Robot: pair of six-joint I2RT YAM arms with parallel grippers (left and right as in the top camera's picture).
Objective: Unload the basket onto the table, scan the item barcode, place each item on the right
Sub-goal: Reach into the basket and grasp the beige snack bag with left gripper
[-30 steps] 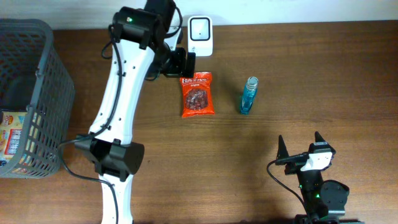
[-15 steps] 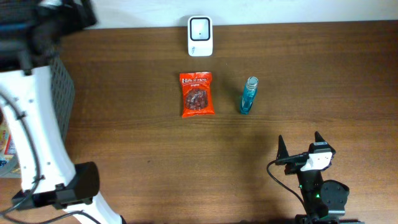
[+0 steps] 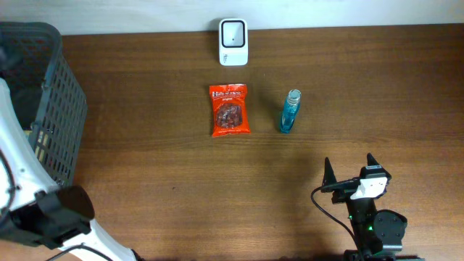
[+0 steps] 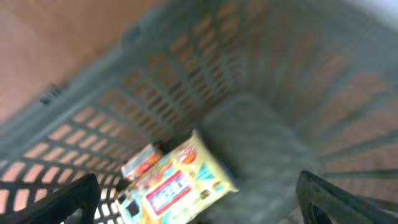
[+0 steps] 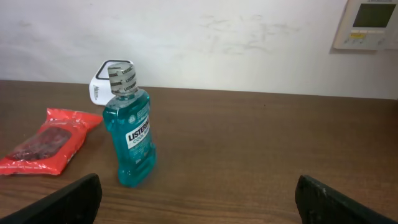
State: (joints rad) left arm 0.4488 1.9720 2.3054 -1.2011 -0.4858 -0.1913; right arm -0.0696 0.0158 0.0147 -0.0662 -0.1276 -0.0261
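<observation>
The yellow packet's corner (image 4: 225,184) is clear of the small packet, so my left gripper should keep going down until its open fingers are on both sides of that corner (image 4: 217,182), and then close.
A white barcode scanner (image 3: 233,32) stands at the table's far edge, also seen behind the bottle in the right wrist view (image 5: 99,87). In front of it lie a red snack packet (image 3: 230,110) (image 5: 53,140) and an upright blue mouthwash bottle (image 3: 289,112) (image 5: 130,130). My left gripper (image 4: 198,182) hangs open over the grey basket (image 4: 186,81), above a yellow packet (image 4: 177,183) on its floor, in a blurred view. Open and holding nothing, my right gripper (image 3: 349,161) (image 5: 199,186) rests at the near right, well short of the bottle.
The basket (image 3: 51,109) fills the table's left end, with the white left arm (image 3: 18,181) across its near side. A second small packet (image 4: 142,162) lies beside the yellow one. A wall panel (image 5: 367,23) hangs behind the table.
The left arm has swung from beside the scanner leftward to above the basket. The red packet, the bottle and the right arm have not moved.
</observation>
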